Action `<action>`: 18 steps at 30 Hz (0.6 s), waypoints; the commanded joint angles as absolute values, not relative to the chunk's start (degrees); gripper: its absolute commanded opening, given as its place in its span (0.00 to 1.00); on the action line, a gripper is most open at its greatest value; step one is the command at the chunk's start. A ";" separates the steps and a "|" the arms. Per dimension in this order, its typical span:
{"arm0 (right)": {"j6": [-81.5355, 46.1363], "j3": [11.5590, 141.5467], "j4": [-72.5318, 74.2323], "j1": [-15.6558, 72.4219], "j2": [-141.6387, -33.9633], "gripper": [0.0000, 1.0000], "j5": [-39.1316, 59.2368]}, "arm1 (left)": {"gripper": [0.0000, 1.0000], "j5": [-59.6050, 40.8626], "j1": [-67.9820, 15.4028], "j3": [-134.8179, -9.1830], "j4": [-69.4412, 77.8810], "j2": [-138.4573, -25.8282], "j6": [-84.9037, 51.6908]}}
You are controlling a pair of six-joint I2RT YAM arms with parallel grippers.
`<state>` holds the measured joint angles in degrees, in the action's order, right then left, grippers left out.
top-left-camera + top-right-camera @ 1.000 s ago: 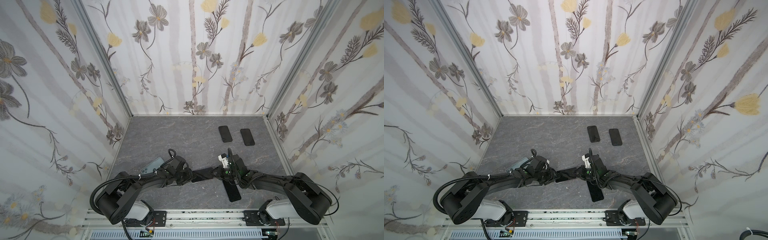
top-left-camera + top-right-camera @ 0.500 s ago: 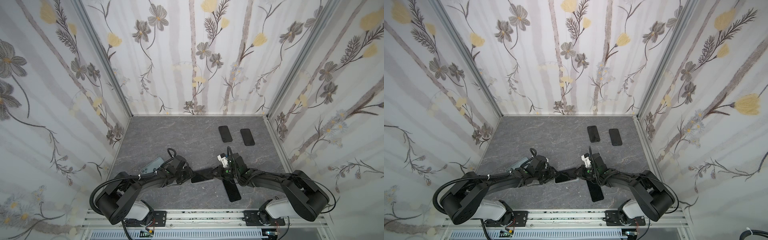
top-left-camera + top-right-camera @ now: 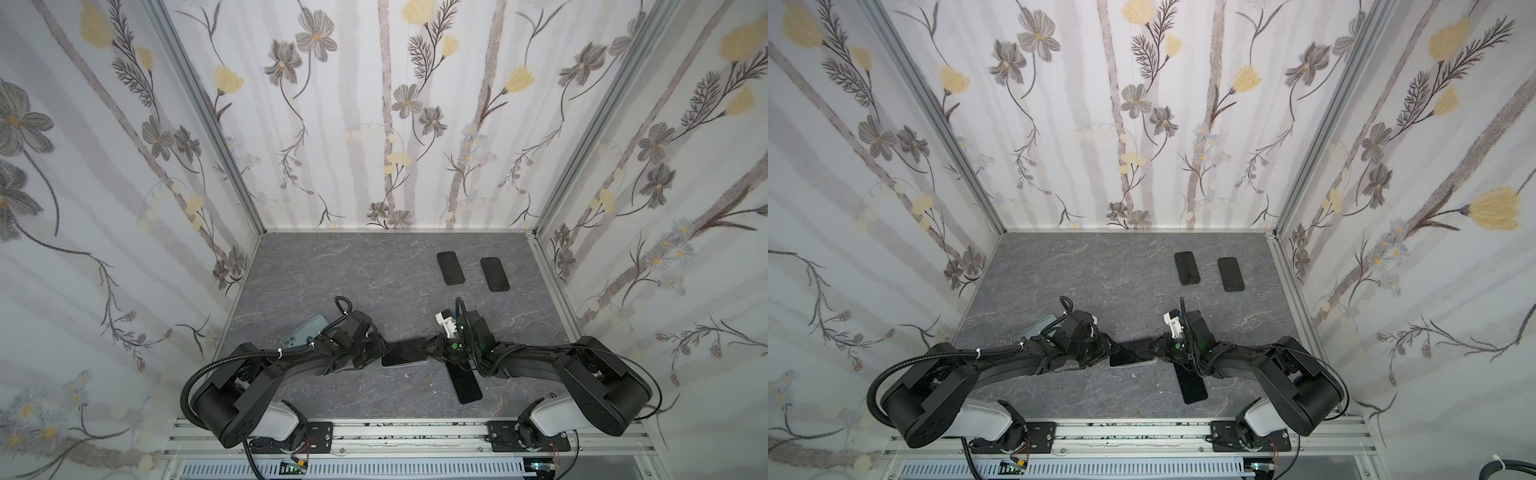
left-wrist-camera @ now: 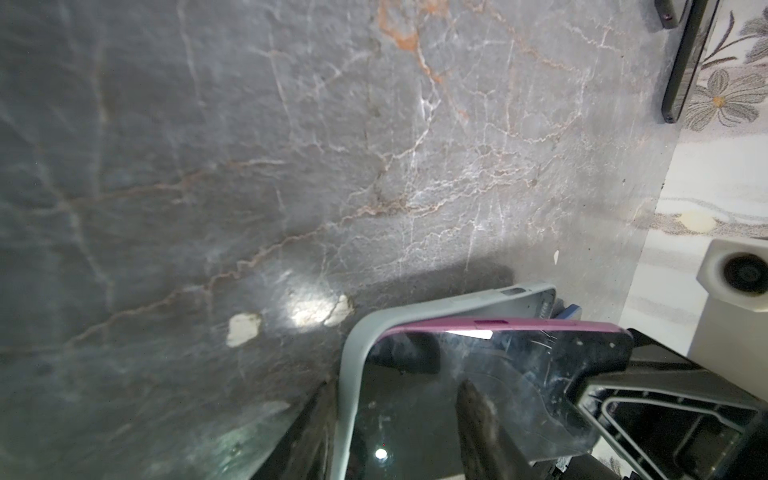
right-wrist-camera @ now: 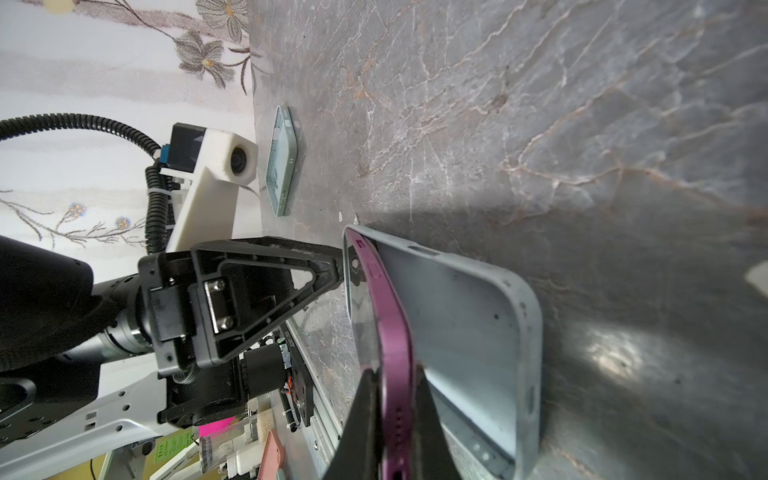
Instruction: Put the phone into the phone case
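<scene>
The robot's right gripper has a finger under the phone's raised end (image 5: 395, 340), so it should open, move back and push that end of the phone down into the phone case (image 5: 480, 352) with closed fingers.
The phone (image 5: 390, 324), purple-edged with a black screen, is tilted, its other end raised, with one short end inside the pale grey phone case (image 5: 469, 332), which lies flat on the table. My right gripper (image 5: 395, 374) is shut on the phone's near end, one finger on each face. My left gripper (image 4: 397, 386) is at the far end, part open; one finger lies outside the case's end rim (image 4: 349, 395) and the other over the phone's screen (image 4: 511, 374). In both top views the two grippers (image 3: 380, 353) (image 3: 434, 351) meet at the case (image 3: 405, 362) near the table's front.
Two black phones (image 3: 450, 268) (image 3: 494, 274) lie at the back right. A third black phone (image 3: 465, 384) lies under my right arm near the front edge. Another pale case (image 3: 305, 330) lies behind my left arm. Flowered walls close three sides.
The left gripper has stayed almost still, and more of the case's pale rim shows. The right gripper keeps its hold on the phone.
</scene>
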<state>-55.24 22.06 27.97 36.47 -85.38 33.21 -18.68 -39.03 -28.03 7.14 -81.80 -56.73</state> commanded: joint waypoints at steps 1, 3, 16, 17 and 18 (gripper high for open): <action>-54.40 21.28 16.72 36.86 -87.07 0.00 27.62 | 0.50 -18.86 -39.39 -27.27 6.90 -82.44 -56.58; -54.23 21.64 16.14 36.83 -87.02 0.00 27.19 | 0.50 -18.21 -39.38 -27.20 6.70 -82.18 -56.39; -49.10 30.05 2.25 38.26 -85.70 0.19 20.74 | 0.50 -15.97 -39.38 -25.75 6.42 -81.12 -56.30; -48.72 30.52 1.33 38.33 -85.56 0.20 20.34 | 0.50 -15.92 -39.38 -25.80 6.42 -81.08 -56.33; -48.56 30.87 0.50 38.41 -85.37 0.22 19.85 | 0.50 -15.74 -39.39 -25.83 6.40 -80.99 -56.39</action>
<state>-50.74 30.28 11.66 38.20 -85.36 26.79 -16.95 -39.20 -26.28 10.00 -80.64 -56.73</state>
